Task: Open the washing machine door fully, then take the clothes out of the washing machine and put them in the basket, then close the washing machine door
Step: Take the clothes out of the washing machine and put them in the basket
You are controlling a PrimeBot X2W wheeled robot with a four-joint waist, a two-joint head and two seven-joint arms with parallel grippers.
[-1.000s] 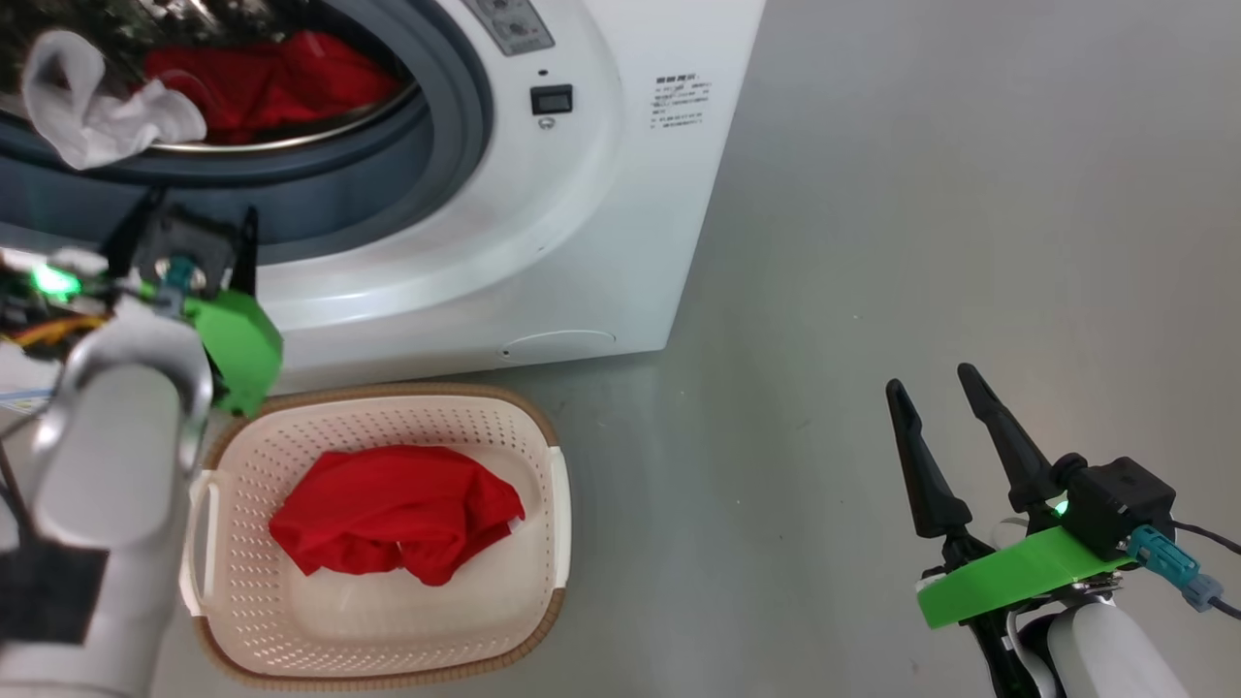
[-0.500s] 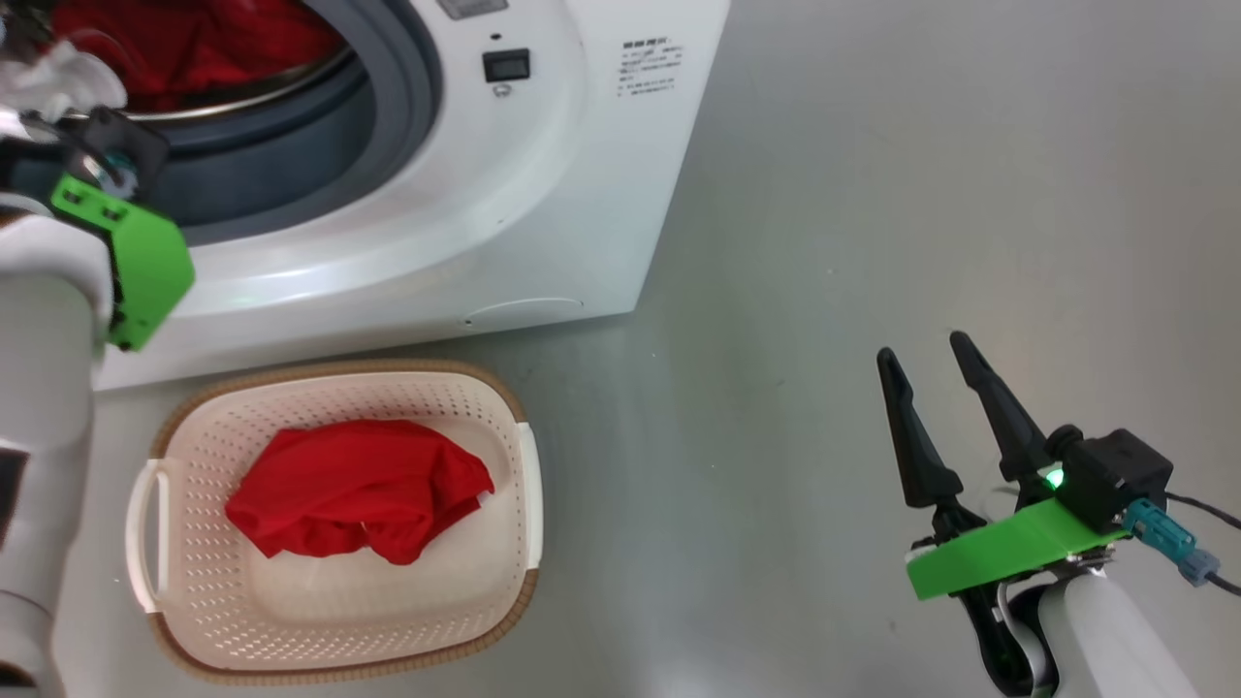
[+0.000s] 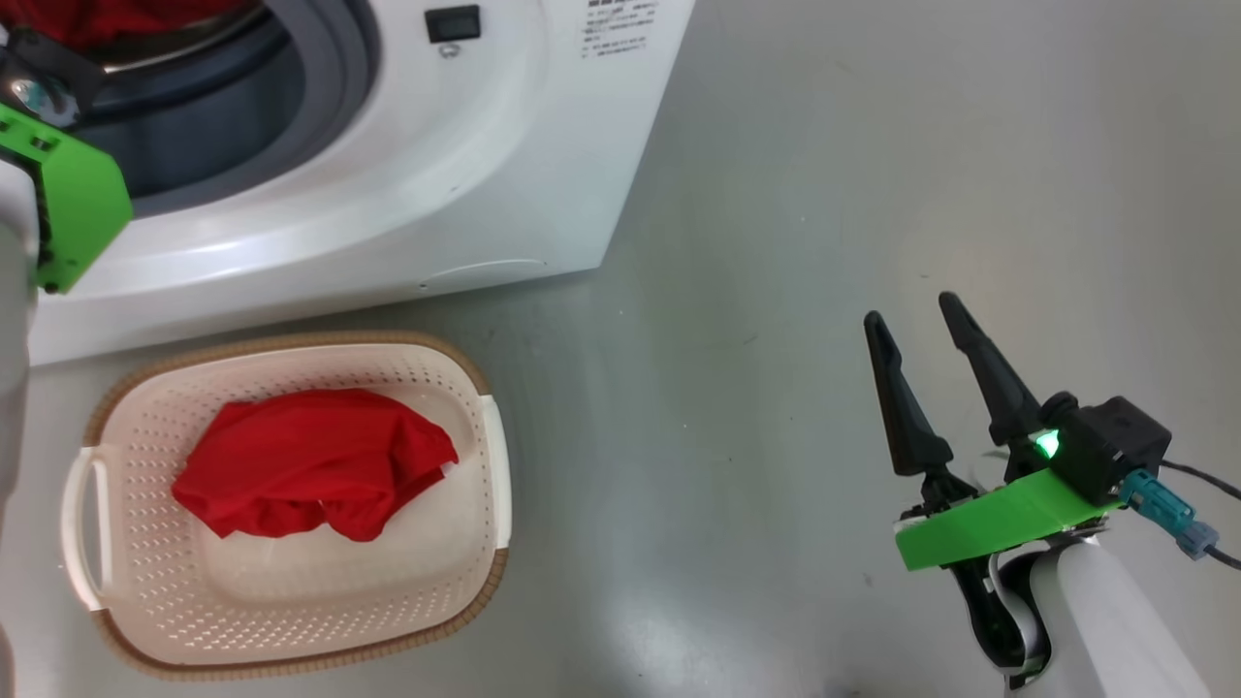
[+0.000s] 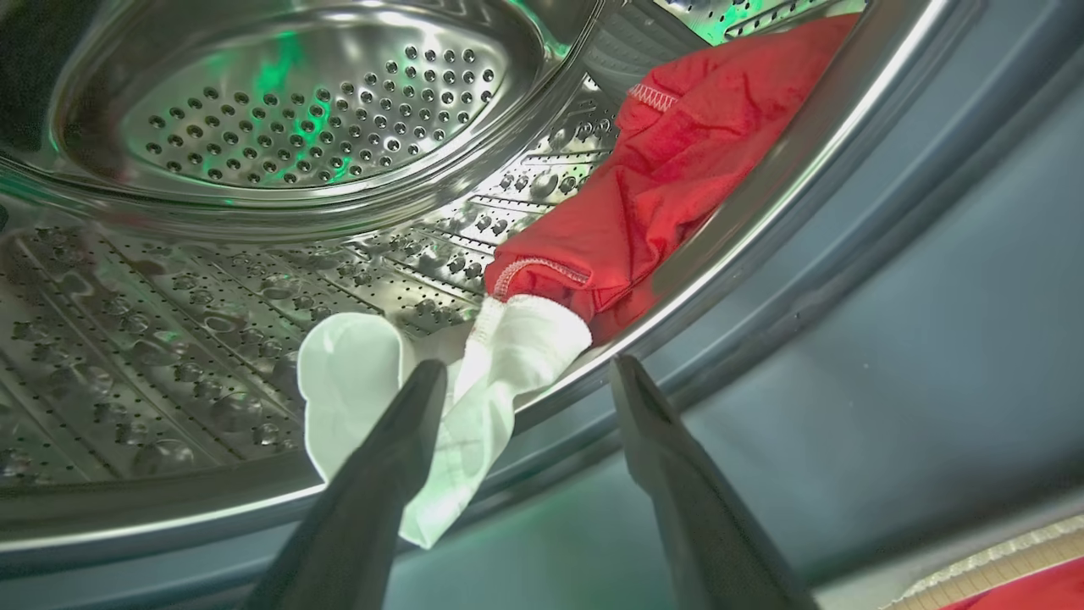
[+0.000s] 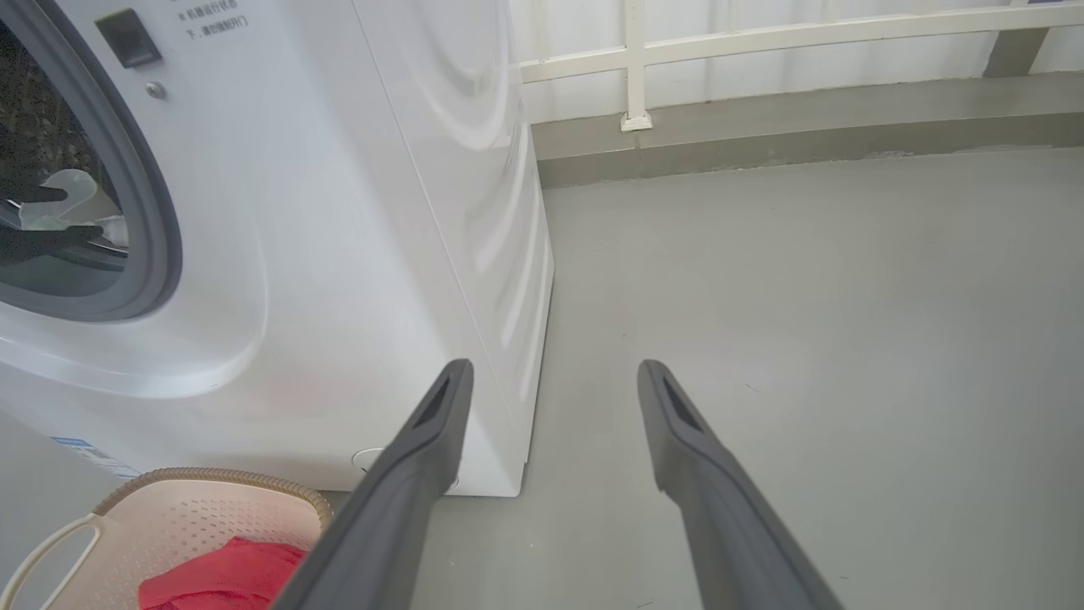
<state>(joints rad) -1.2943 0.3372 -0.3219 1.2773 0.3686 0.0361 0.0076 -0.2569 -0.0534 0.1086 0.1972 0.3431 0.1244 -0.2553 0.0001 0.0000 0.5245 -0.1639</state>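
I can see the white cloth's rounded fold point(image 4: 351, 385) standing inside the washing machine's drum. The white cloth should bunch up into puffy folds when I lower it into the basket.
The washing machine point(image 3: 465, 174) stands open at the upper left; its door is out of view. In the left wrist view my left gripper point(image 4: 527, 366) is open at the drum's lip. A white cloth point(image 4: 356, 381) drapes over that lip beside its left finger. More clothes, a red garment point(image 4: 669, 169), lie behind the cloth in the steel drum point(image 4: 212, 280). The basket point(image 3: 485, 582) sits on the floor before the machine and holds another red garment point(image 3: 310, 465). My right gripper point(image 3: 909, 308) hangs open and empty over the floor at the right, far from both.
My left arm's green mount point(image 3: 68, 208) is at the left edge, before the grey rubber ring point(image 3: 320, 78). Grey floor point(image 3: 776, 242) stretches right of the machine. A white railing and a low kerb point(image 5: 762, 127) run along the back in the right wrist view.
The head camera has shifted, so everything slid left and up in its view. My left gripper moved left and further in to the drum's lip, by the white cloth. The right gripper has barely moved.
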